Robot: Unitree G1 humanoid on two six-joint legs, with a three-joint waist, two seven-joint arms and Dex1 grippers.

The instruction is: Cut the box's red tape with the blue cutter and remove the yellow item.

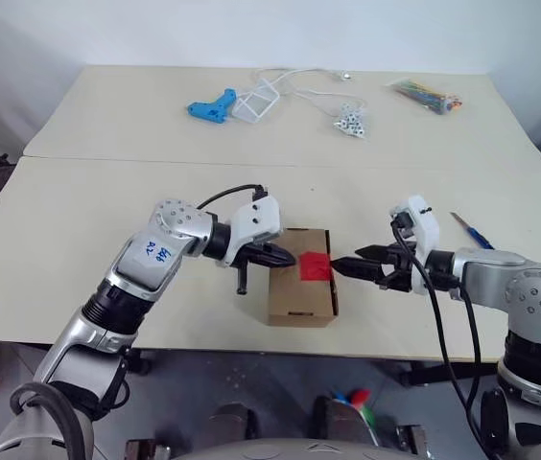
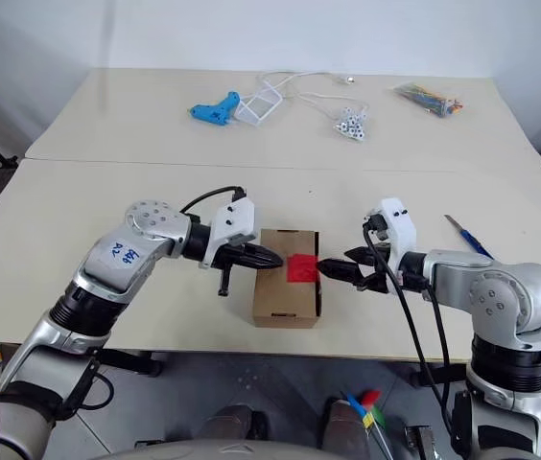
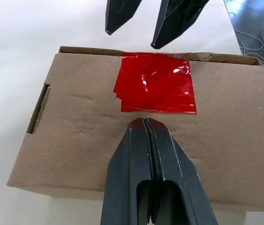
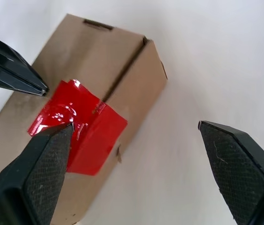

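Observation:
I expect the box's top flap (image 1: pixel 295 289) to swing open as a whole lid when I pull it, because a dark gap (image 4: pixel 125 70) runs along the box's long edge.
The brown cardboard box (image 1: pixel 294 292) lies near the table's front edge with its flaps closed. The red tape (image 1: pixel 315 265) sits on its top and folds over the right side. My left gripper (image 1: pixel 290 257) is shut and empty, its tip (image 3: pixel 144 123) resting on the box top just beside the tape. My right gripper (image 1: pixel 340 265) is open at the box's right edge, one finger (image 4: pixel 47 159) by the tape and the other finger (image 4: pixel 239 164) over bare table. The blue cutter (image 1: pixel 469 230) lies on the table to the right, behind my right arm. The yellow item is off the table, at the front left.
At the table's far side lie a light blue pistol-shaped tool (image 1: pixel 211 105), a white cable with a clear frame (image 1: pixel 263 98), small white parts (image 1: pixel 351 122) and a bag of coloured ties (image 1: pixel 427 96). A seam (image 1: pixel 107 160) crosses the tabletop.

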